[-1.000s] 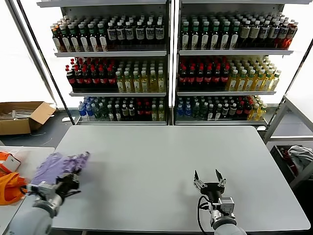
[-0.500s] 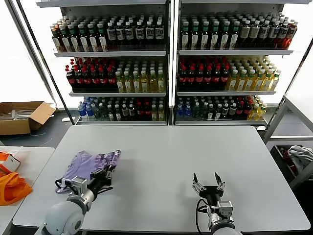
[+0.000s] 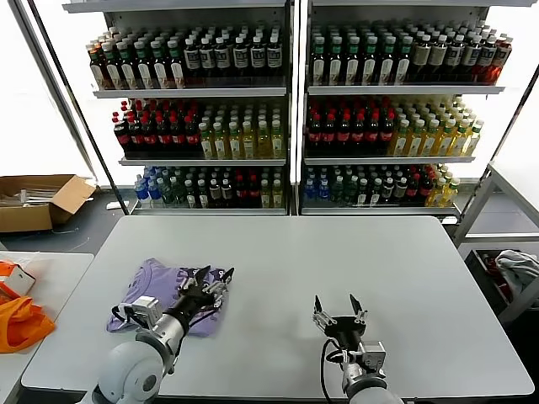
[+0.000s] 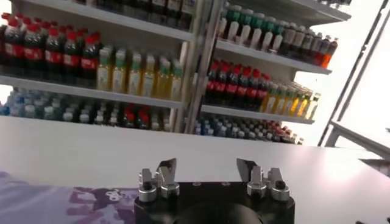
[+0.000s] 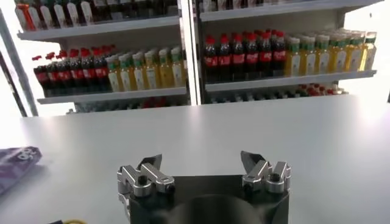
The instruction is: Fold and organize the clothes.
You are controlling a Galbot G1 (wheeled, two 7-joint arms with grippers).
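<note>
The lavender T-shirt (image 3: 153,284) is lying flat in a compact shape, so I expect it to slide along in one piece and stay folded when its printed edge (image 3: 216,306) is pulled by the robot.
A lavender T-shirt (image 3: 156,284) lies flat on the left part of the grey table (image 3: 278,252), its dark print showing near its right edge. My left gripper (image 3: 213,276) stands open over that right edge, with nothing between its fingers. In the left wrist view the left gripper (image 4: 207,165) shows its jaws wide apart above bare table, and the purple printed cloth (image 4: 67,204) lies beside it. My right gripper (image 3: 338,306) hangs open and empty near the table's front middle. The right wrist view shows the right gripper (image 5: 201,159) with its jaws spread, and an edge of the shirt (image 5: 15,163) far off.
Shelves of bottled drinks (image 3: 286,109) stand behind the table. An orange bag (image 3: 18,318) lies on a second table at the far left, with a cardboard box (image 3: 38,200) on the floor beyond. A rack with cloth (image 3: 515,268) stands at the right.
My left gripper carried the shirt rightward onto the table, then opened and let it go. The shirt now lies spread flatter. The right gripper shifted slightly left.
</note>
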